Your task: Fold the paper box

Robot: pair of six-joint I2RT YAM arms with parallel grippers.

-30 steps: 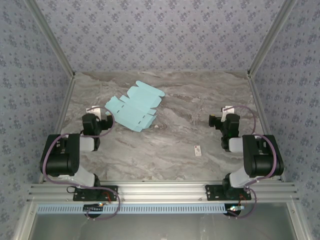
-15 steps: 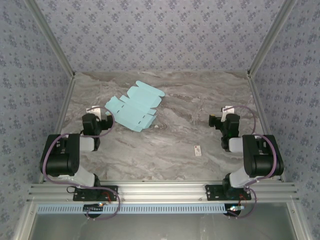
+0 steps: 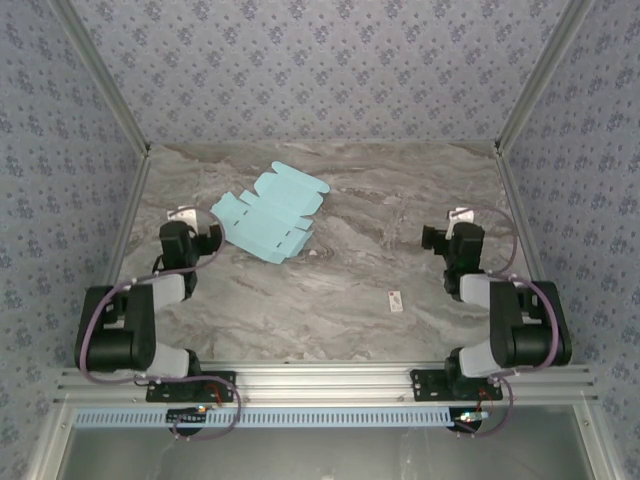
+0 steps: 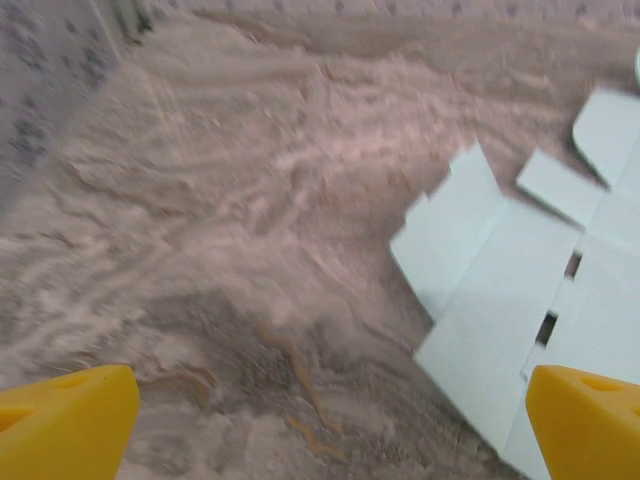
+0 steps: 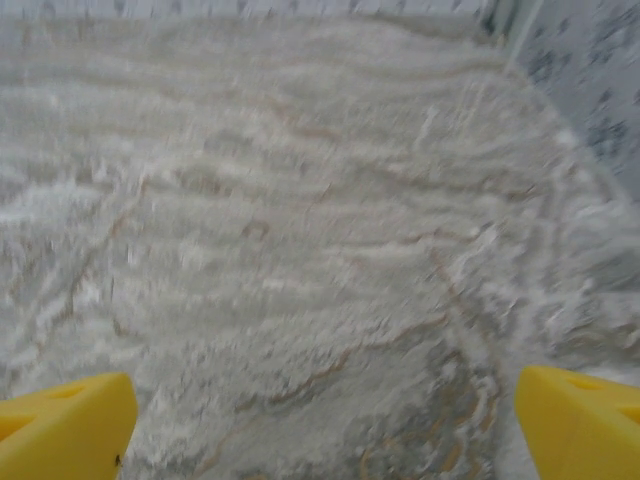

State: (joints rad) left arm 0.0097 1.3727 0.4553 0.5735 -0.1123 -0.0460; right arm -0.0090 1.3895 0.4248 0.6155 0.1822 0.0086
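Note:
My gripper is going to lift the paper box, and the box will come up as one linked sheet and bend along its creases, because straight crease lines join the flat panels.
The paper box is a pale turquoise die-cut sheet lying flat and unfolded on the marble table, left of centre. My left gripper hovers just left of the sheet's near-left flap, open and empty. In the left wrist view the paper box fills the right side, and the left gripper has its yellow fingertips spread to both bottom corners. My right gripper stands far to the right, open over bare marble. In the right wrist view the right gripper holds nothing between its wide yellow fingertips.
A tiny white tag lies on the table between the arms, nearer the right one. Patterned walls with aluminium posts enclose the table on three sides. An aluminium rail runs along the near edge.
Both arms have shifted a little: elbows dropped toward the near rail and both wrists edged forward. The sheet has not moved.

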